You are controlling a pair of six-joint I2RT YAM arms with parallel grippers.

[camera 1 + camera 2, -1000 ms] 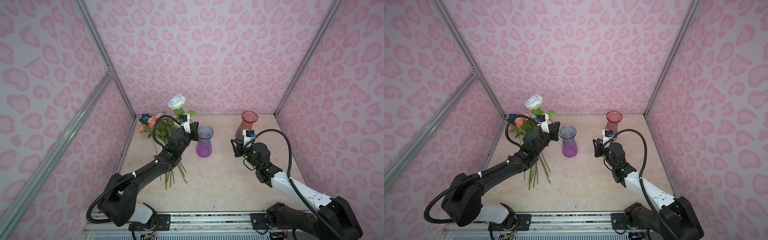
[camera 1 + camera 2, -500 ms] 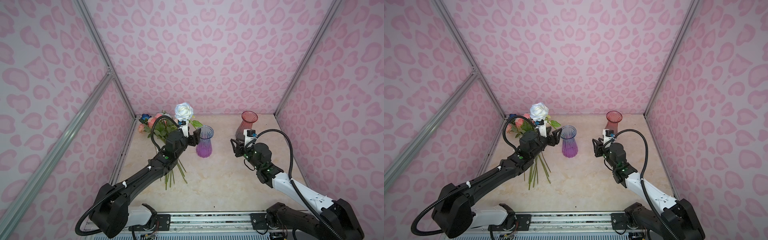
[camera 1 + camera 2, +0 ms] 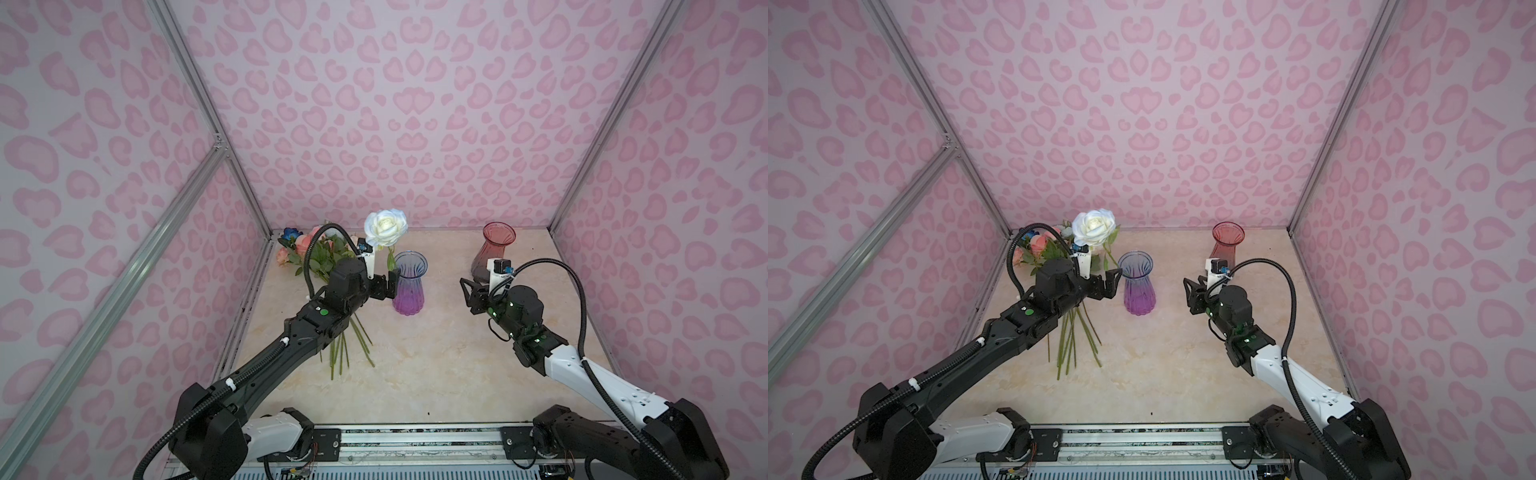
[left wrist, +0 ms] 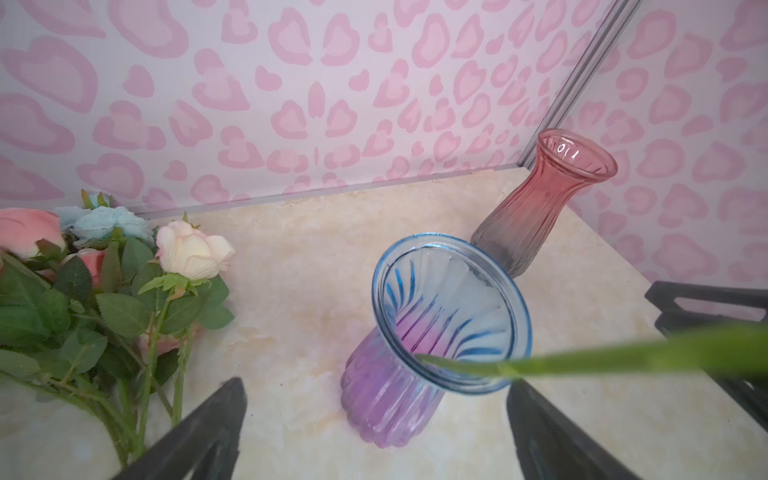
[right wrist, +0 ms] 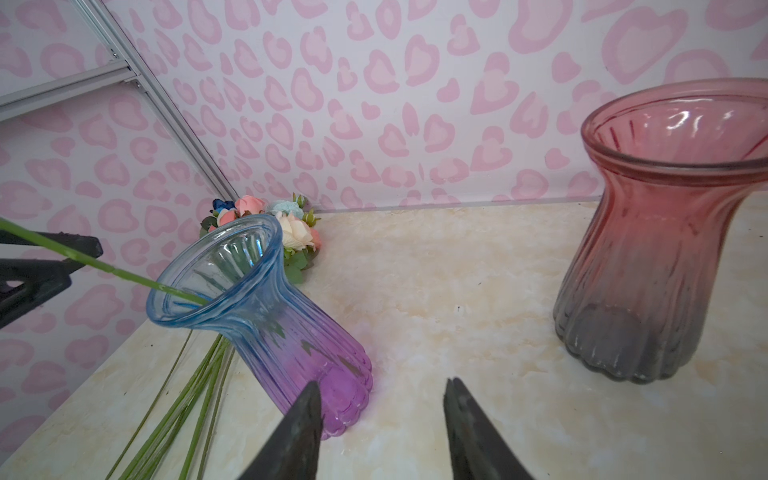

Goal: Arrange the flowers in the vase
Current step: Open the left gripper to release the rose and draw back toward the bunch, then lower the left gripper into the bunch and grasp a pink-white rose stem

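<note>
The cream rose's stem (image 4: 149,369) lies on top at the edge of the flower heap, so the robot's left gripper should keep going toward the cream rose's stem (image 4: 165,312) below its bloom and close there.
A white-blue rose (image 3: 385,227) stands tilted, its stem's (image 4: 582,357) lower end inside the mouth of the blue-and-purple vase (image 3: 409,286). My left gripper (image 3: 388,286) is open right beside that vase's neck. The stem runs past its fingers (image 5: 45,262) unclamped. The other flowers (image 3: 320,249) lie bunched at the back left, their stems (image 3: 345,349) under my left arm. My right gripper (image 3: 467,291) hangs open and empty to the right of the vase, its fingertips (image 5: 309,399) pointing at the vase's base.
A red-to-grey vase (image 3: 496,251) stands upright at the back right, just behind my right gripper. The pink patterned walls and metal frame posts (image 3: 249,195) close in the marble tabletop (image 3: 436,365) on three sides.
My left gripper carried the white-blue rose right to the vase and opened, letting go of the stem. My right gripper's jaws have spread wider; that arm stayed put.
</note>
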